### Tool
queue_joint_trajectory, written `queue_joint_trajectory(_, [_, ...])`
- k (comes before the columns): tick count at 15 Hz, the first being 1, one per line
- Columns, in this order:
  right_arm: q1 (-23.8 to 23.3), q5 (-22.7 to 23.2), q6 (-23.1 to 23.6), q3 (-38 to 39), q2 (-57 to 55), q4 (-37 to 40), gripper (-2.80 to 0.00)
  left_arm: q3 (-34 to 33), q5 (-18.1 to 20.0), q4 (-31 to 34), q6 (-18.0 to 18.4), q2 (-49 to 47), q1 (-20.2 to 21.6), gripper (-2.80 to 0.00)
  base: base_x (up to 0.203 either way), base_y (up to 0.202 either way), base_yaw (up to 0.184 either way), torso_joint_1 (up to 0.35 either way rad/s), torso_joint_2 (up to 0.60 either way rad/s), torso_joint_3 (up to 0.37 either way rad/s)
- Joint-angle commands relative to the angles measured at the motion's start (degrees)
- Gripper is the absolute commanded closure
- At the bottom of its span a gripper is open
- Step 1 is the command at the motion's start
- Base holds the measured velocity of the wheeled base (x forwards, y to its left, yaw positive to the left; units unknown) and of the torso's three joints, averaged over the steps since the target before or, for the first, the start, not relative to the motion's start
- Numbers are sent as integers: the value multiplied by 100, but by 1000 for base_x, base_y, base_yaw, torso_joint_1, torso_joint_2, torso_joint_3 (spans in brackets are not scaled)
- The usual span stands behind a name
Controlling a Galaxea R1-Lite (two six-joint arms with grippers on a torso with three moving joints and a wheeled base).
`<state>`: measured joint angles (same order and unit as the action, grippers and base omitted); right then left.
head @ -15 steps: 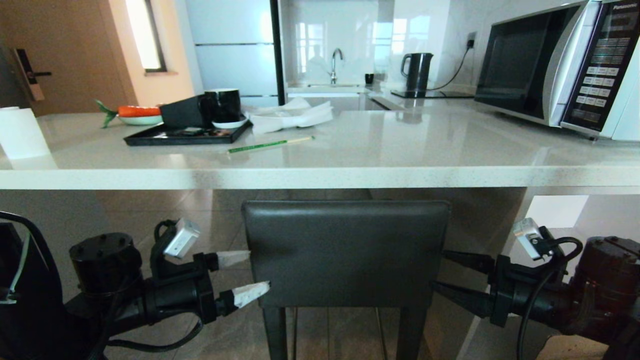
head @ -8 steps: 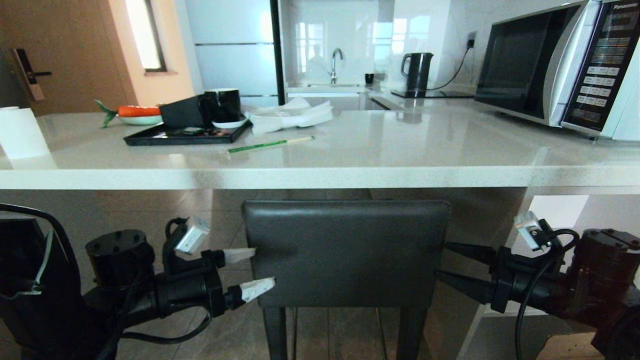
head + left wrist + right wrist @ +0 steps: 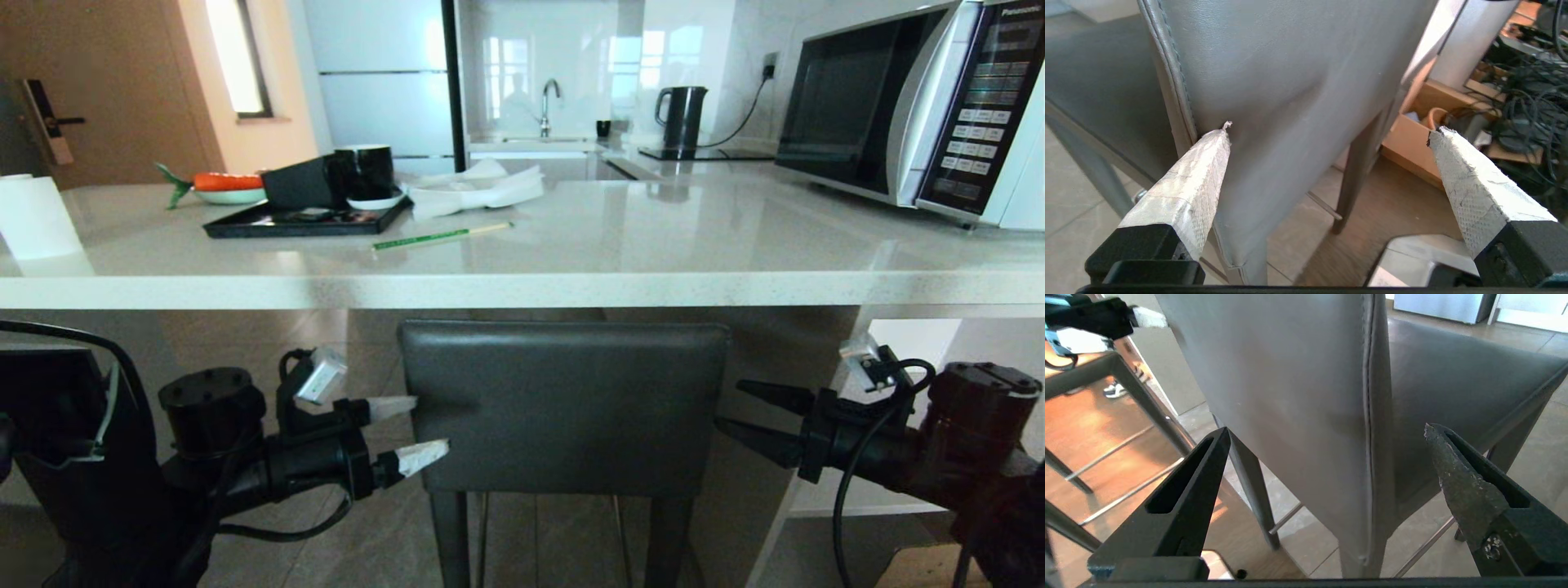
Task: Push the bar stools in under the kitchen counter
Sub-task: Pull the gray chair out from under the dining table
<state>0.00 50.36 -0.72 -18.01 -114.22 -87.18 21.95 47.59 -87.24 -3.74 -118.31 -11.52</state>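
I should ease off, because my left gripper's taped finger is pressing the backrest (image 3: 1235, 128) next to its seam. I should then move that finger around behind the backrest's side edge (image 3: 1170, 105), so the gripper straddles the backrest.
One bar stool stands right before me, its dark-grey backrest (image 3: 563, 408) just below the thick white edge of the kitchen counter (image 3: 522, 290). My left gripper (image 3: 429, 425) is open at the backrest's left edge. In the left wrist view, one taped fingertip (image 3: 1216, 139) presses the backrest (image 3: 1274, 61) beside its seam. My right gripper (image 3: 728, 403) is open at the right edge. In the right wrist view this gripper (image 3: 1326, 428) straddles the backrest's side seam (image 3: 1372, 416), with the seat (image 3: 1453, 367) beyond. I cannot tell whether its fingers touch.
Grey legs and thin bars of another stool (image 3: 1126, 388) stand to my left, with a person's shoes (image 3: 1114, 390) behind them. On the counter sit a black tray (image 3: 302, 220), a green stick (image 3: 441, 237) and a microwave (image 3: 906, 106). White shelves (image 3: 914, 343) close the right side; a cardboard box (image 3: 1412, 134) is nearby.
The backrest has slid a little further in under the counter edge. Both arms have reached forward with it, and both grippers have stayed open.
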Motion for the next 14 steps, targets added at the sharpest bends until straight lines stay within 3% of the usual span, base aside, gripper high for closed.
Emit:
queue_joint_trajectory(1, [3,45,79,-204,-352,-48,-280,64,57,-43,-12,-139,-79,-280,0,0,0,0,0,0])
queue_joint_trajectory(4, [0,60,279,-400,-513,-48,-280,85,57,-43,-8,-105,-94,-280,0,0,0,0,0,0])
queue_joint_trajectory(7, [-24,71,267,-218,-345,-48,-280,-621,42,-43,-3,349,-181,-280,0,0,0,0,0,0])
queue_joint_trajectory(12, [-44,45,261,-558,-582,-48,-280,-669,32,-43,129,445,646,-280,0,0,0,0,0,0])
queue_joint_trajectory(14, [-44,66,264,-658,-702,-48,-280,-336,37,-43,121,206,733,-280,0,0,0,0,0,0])
